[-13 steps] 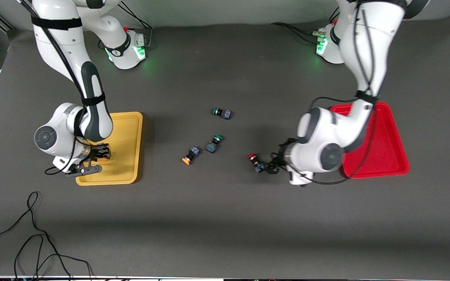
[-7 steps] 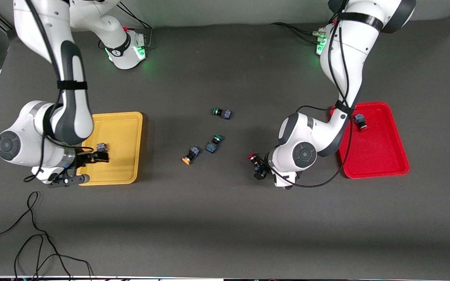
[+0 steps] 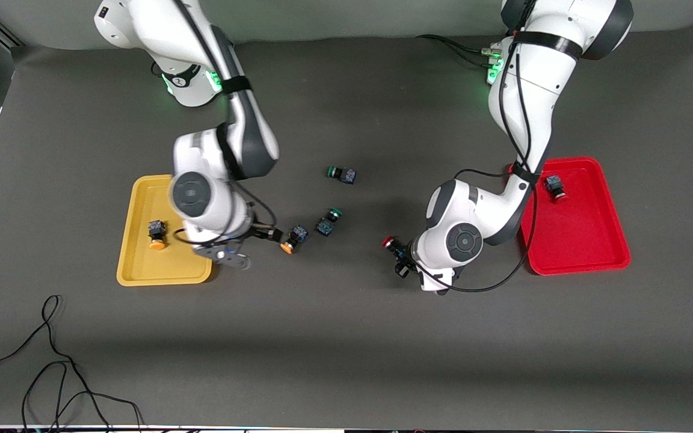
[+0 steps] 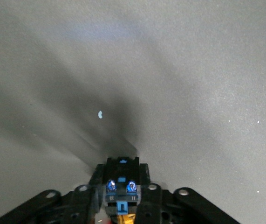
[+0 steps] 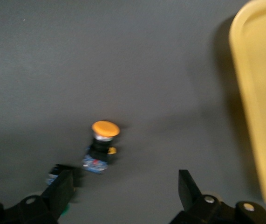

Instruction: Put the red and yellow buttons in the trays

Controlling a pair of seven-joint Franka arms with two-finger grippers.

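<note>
The yellow-capped button (image 3: 295,239) will come up by itself when I lift it, because a thin piece of the mat (image 3: 312,230) shows between it and the green-capped switch.
The yellow tray (image 3: 142,267) holds one yellow-capped button (image 3: 156,233). The red tray (image 3: 587,240) holds one red-capped button (image 3: 555,186). A second yellow-capped button (image 3: 291,238) lies on the mat mid-table and shows in the right wrist view (image 5: 102,142). My right gripper (image 3: 265,236) is open and empty beside it, its fingers (image 5: 60,189) just short of it. A second red-capped button (image 3: 390,243) lies on the mat. My left gripper (image 3: 403,258) is low over it, shut on its black-and-blue body (image 4: 121,186).
Two green-capped switches (image 3: 341,174) (image 3: 328,221) lie on the mat, one right beside the loose yellow-capped button. The yellow tray's rim (image 5: 258,98) shows in the right wrist view. Loose black cables (image 3: 52,361) lie at the table's near corner at the right arm's end.
My right arm left the yellow tray, leaving a yellow-capped button in it, and swung to the loose yellow-capped button. My left gripper settled at the red-capped button on the mat.
</note>
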